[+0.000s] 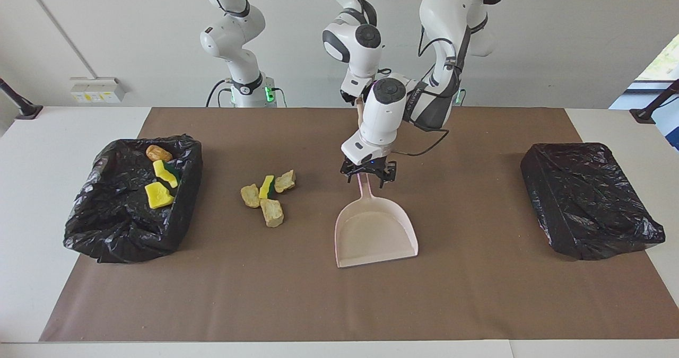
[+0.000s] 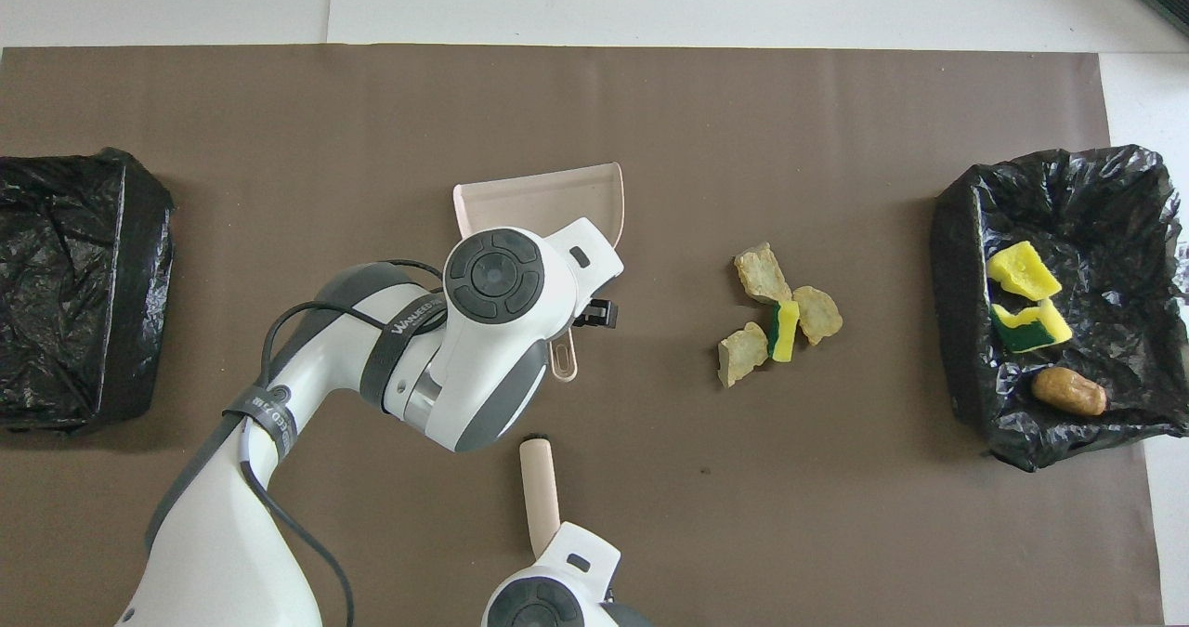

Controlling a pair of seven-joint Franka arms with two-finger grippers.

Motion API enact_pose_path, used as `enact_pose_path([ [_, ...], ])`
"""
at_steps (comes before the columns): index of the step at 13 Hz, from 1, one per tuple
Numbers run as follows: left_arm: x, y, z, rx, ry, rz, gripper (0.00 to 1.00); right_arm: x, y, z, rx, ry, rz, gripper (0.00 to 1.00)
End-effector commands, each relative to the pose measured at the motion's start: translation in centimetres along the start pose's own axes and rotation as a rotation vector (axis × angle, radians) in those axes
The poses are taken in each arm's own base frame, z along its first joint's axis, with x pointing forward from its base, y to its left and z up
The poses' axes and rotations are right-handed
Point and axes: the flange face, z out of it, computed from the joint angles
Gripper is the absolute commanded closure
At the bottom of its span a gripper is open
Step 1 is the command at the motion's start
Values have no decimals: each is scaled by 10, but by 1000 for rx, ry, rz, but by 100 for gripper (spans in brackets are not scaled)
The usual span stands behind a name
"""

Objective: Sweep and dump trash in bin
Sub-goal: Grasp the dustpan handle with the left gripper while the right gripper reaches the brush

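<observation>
Next, I grab the dustpan's handle (image 2: 565, 359) with my left gripper and turn the pink dustpan's open edge (image 1: 378, 260) toward the scraps before I sweep, because that edge points away from them now.
Several scraps of trash (image 1: 268, 196) (image 2: 776, 325), tan foam chunks and a yellow-green sponge bit, lie in a cluster on the brown mat. Beside them lies the pink dustpan (image 1: 374, 233) (image 2: 539, 195), its handle (image 1: 365, 185) pointing toward the robots. My left gripper (image 1: 368, 173) hangs open just above that handle, one finger on each side of it. The black-lined bin (image 1: 106, 230) (image 2: 966, 237) at the right arm's end holds two yellow sponge bits and an orange-brown lump (image 2: 1068, 392). My right gripper (image 1: 354, 99) is at a tan brush handle (image 2: 539, 488) near the robots.
A second box wrapped in black bag (image 1: 589, 199) (image 2: 74, 283) sits at the left arm's end of the mat. The left arm's wrist covers most of the dustpan's handle in the overhead view. The brown mat (image 1: 477, 294) covers most of the white table.
</observation>
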Motion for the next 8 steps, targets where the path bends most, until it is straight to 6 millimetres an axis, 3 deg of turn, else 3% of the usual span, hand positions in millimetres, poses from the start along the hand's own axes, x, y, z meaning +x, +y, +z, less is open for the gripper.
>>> enact_pose_path([
  [1,-3,2,1,7,19,-13,0,4,4,2,4,-5,14,100],
  [3,-5,3,4,9,13,-14,0,12,6,-9,-44,-35,9,100],
  [4,-7,3,7,10,10,-13,0,23,19,-23,-86,-36,7,100],
  [6,-17,4,18,20,-12,-25,0,32,52,-54,-103,-35,-7,100],
  [8,-20,9,17,19,-10,-51,10,37,103,-80,-104,-95,-36,100],
])
